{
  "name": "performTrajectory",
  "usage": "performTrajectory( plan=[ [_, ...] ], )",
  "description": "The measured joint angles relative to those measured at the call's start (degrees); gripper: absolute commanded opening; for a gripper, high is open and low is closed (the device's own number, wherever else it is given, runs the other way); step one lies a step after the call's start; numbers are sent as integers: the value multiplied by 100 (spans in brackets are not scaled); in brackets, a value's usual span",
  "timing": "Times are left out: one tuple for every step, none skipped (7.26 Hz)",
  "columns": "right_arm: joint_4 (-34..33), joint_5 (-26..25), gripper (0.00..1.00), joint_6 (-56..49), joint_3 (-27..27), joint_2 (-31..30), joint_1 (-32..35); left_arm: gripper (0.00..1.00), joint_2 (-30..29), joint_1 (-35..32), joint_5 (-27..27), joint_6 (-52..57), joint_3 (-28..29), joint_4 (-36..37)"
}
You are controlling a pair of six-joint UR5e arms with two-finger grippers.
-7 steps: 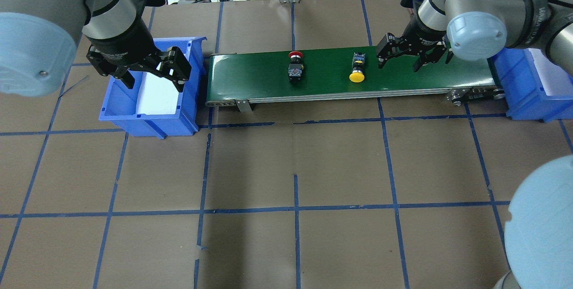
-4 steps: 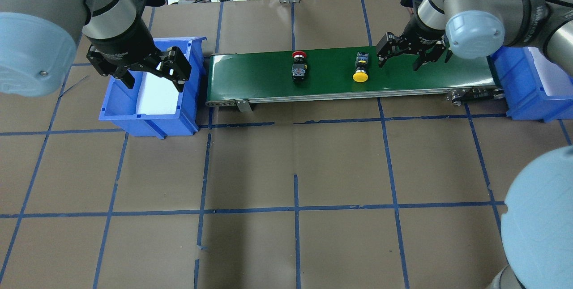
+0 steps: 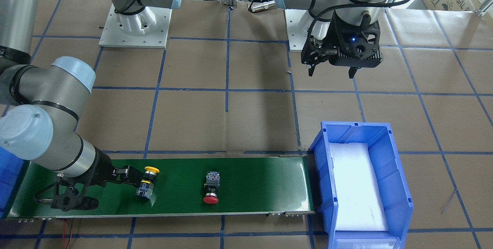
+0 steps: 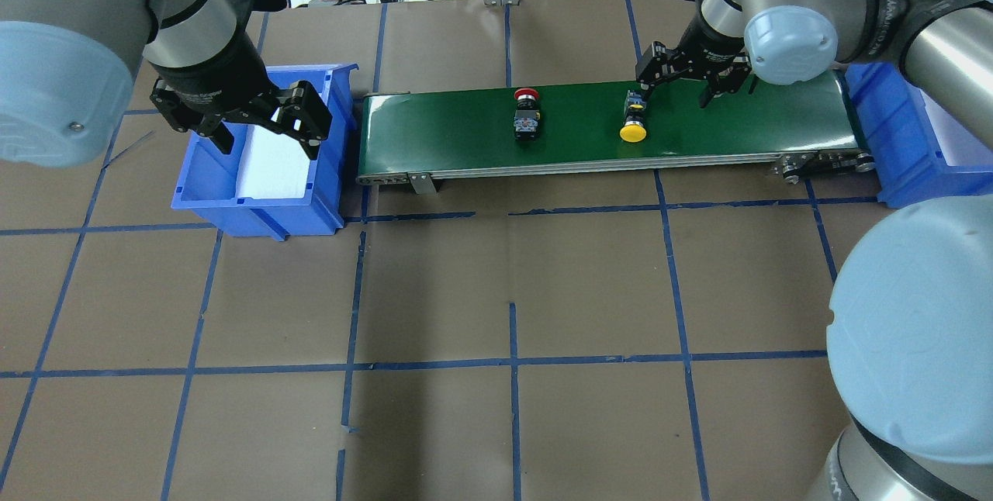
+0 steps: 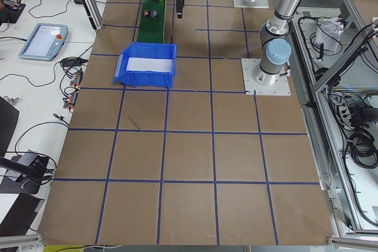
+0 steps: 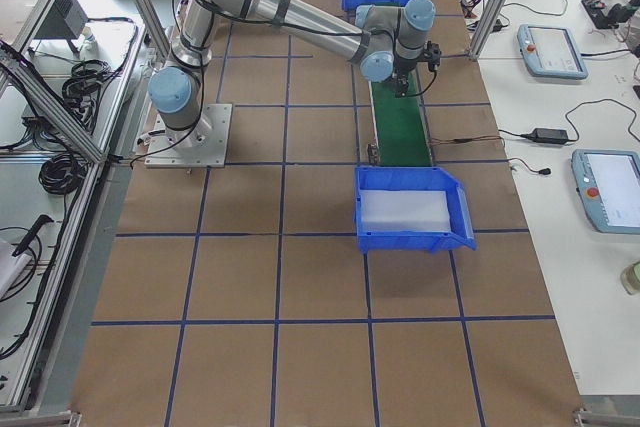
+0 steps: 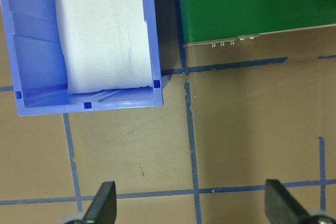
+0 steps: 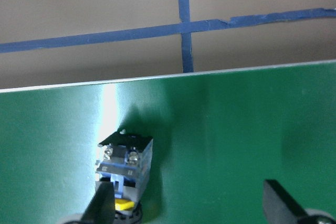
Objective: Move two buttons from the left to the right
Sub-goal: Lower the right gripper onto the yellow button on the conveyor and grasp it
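The second blue bin [image 3: 10,179] should have another pad hidden inside it, because a white foam pad [image 3: 358,186] lines the matching blue bin.
Two buttons lie on their sides on the green conveyor belt [image 4: 737,121]. The red-capped button [image 4: 527,109] [image 3: 211,189] rests mid-belt. Further right lies the yellow-capped button [image 4: 633,127] [image 3: 147,183], cap toward the robot. My right gripper [image 4: 676,86] [image 3: 96,191] hangs open low over the belt; one finger [image 8: 102,203] stands right beside the yellow button's block body [image 8: 123,161], and I cannot tell whether they touch. Nothing is between the fingers. My left gripper [image 4: 264,133] [image 7: 191,208] is open and empty above the table, on the robot's side of the left blue bin [image 4: 256,198].
The left blue bin [image 7: 31,51] holds a white foam pad. A second blue bin [image 4: 892,136] sits at the belt's right end. Brown paper with a blue tape grid covers the table [image 4: 512,291]. Cables and an aluminium post stand behind the belt.
Both buttons have shifted rightward on the belt. My right gripper moved left and toward the belt's far edge, nearing the yellow button. The left arm has not moved.
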Motion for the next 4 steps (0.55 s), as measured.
performTrajectory(
  plan=[
    [7, -96, 100, 48, -25, 43, 51, 100, 0, 0, 0, 0, 0, 0],
    [17, -217, 100, 59, -39, 70, 76, 100, 0, 0, 0, 0, 0, 0],
    [19, -278, 100, 64, -47, 84, 88, 100, 0, 0, 0, 0, 0, 0],
    [16, -299, 100, 66, -50, 94, 92, 100, 0, 0, 0, 0, 0, 0]
  ],
)
